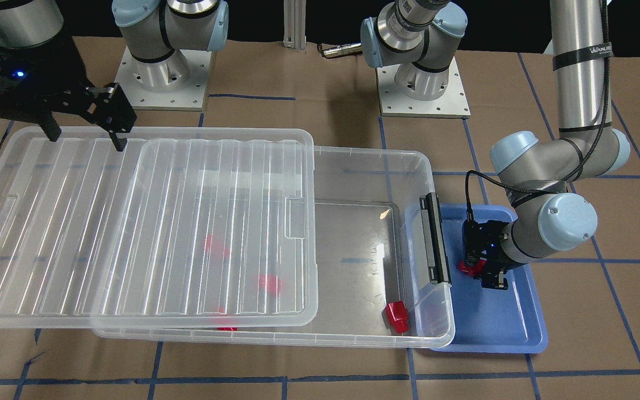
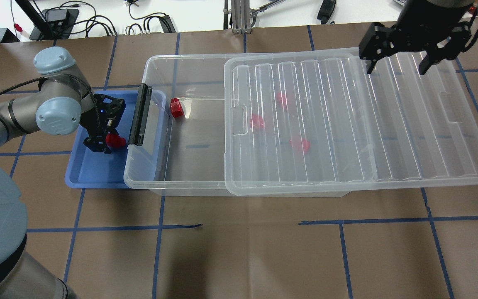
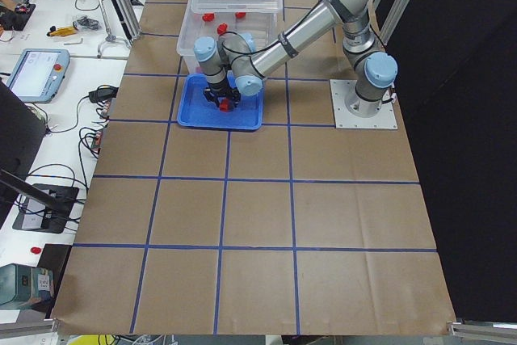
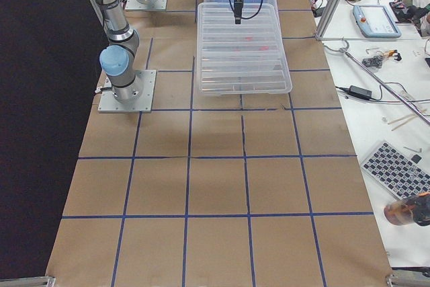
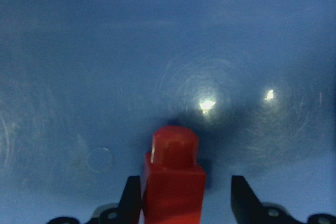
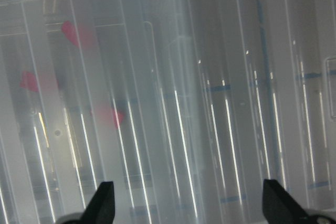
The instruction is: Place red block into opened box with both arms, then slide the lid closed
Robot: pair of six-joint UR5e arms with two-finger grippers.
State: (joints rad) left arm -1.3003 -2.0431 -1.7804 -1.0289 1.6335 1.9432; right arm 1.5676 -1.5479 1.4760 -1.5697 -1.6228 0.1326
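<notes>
The blue tray's bottom [image 1: 495, 320] looks clear around the single red block [image 1: 472, 269], so the tray should be empty when I lift the red block out.
My left gripper [image 1: 484, 273] [image 2: 106, 143] is down in the blue tray [image 1: 492, 328], open. One red block [image 5: 173, 177] [image 2: 117, 141] stands between its fingers, against one finger with a gap to the other. The clear box [image 1: 375, 153] [image 2: 156, 62] lies beside the tray, its black latch [image 1: 435, 239] at that end. The ridged lid [image 1: 131, 222] [image 2: 347, 124] covers the far part of the box and overhangs it; the latch end is uncovered. Another red block [image 1: 396, 316] lies in the uncovered part. My right gripper [image 1: 86, 139] [image 2: 396, 68] hangs open above the lid's back edge.
Three more red blocks [image 2: 282, 99] [image 2: 257, 121] [image 2: 300, 144] show blurred through the lid inside the box. The two arm bases [image 1: 423, 83] stand behind the box. Brown paper with blue tape lines covers the table in front.
</notes>
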